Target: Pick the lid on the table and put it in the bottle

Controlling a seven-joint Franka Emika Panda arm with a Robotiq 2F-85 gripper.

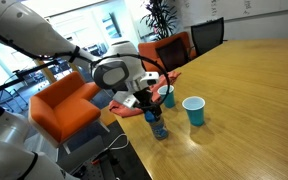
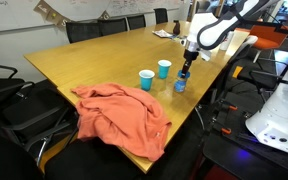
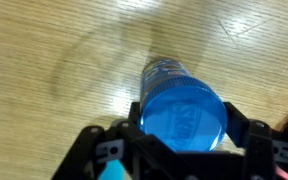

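The gripper's fingers straddle the lid's edges (image 3: 147, 113) on top of the bottle, so the robot should open them, rise, close the fingers and press down on the lid's top (image 3: 184, 115).
The bright-blue round lid (image 3: 184, 120) lies flat on top of the bottle (image 3: 164, 70), which stands upright on the wooden table (image 3: 54, 60). My gripper (image 3: 184, 128) is directly above the bottle, and its two black fingers press against the lid's left and right edges. In both exterior views the gripper (image 1: 150, 106) (image 2: 185, 68) hangs over the small dark-looking bottle (image 1: 157, 127) (image 2: 180, 84) near the table edge. The lid itself is visible there as well.
Two light-blue cups (image 1: 194, 111) (image 1: 168, 95) stand close beside the bottle, also visible in an exterior view (image 2: 146, 79) (image 2: 164, 68). An orange cloth (image 2: 124, 118) drapes over a table corner. Orange chairs (image 1: 69, 105) stand past the table edge.
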